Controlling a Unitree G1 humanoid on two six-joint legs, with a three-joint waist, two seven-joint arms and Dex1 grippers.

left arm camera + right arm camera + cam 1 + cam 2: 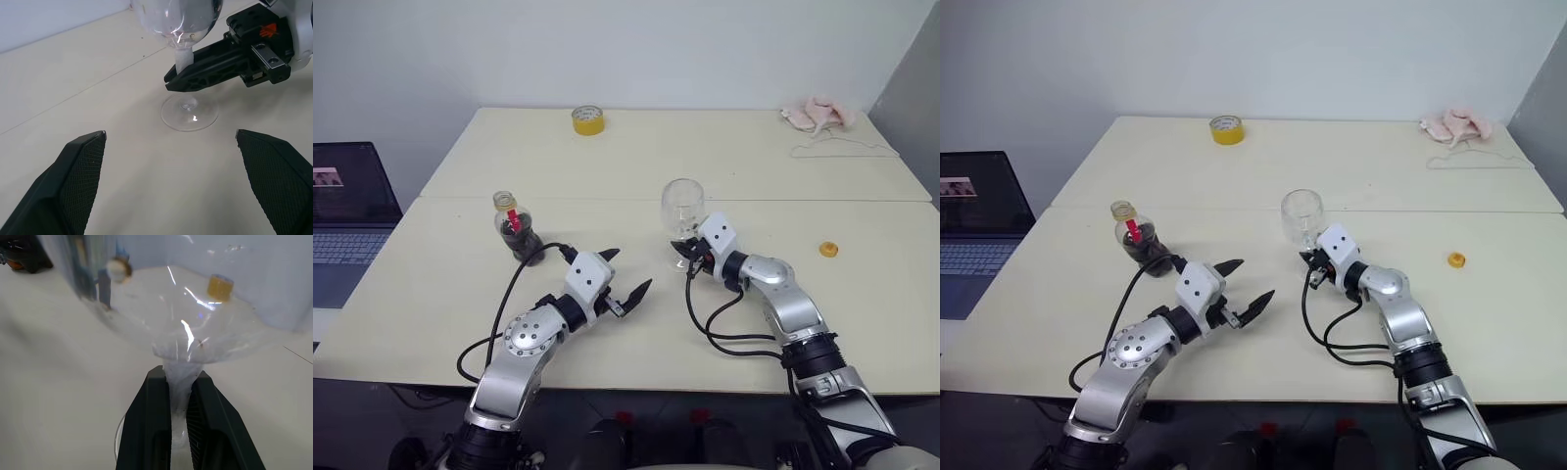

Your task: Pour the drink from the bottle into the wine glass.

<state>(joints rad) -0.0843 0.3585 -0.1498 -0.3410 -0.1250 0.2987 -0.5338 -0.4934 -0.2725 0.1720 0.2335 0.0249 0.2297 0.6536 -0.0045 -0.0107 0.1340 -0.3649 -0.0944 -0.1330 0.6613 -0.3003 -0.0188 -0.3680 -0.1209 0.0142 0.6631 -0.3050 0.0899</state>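
The bottle (516, 225) will begin to pour only when the robot tips it over almost flat, because the dark drink (523, 243) sits low below its clear neck.
The wine glass (682, 208) stands empty and upright on the table, right of centre. My right gripper (686, 256) is shut on its thin stem, just above the round foot (190, 113). In the right wrist view the two black fingers (146, 431) press the stem from both sides below the bowl. The bottle (515, 231) stands to the left with no cap on, a red label at its neck and dark drink in its lower part. My left gripper (628, 271) is open and holds nothing. It hovers between the bottle and the glass, pointing at the glass.
An orange cap (828, 249) lies on the table to the right of the glass. A yellow tape roll (588, 119) sits at the far edge, with a pink cloth (818, 115) and a thin wire (847, 149) at the far right. A laptop (342, 211) stands beyond the table's left edge.
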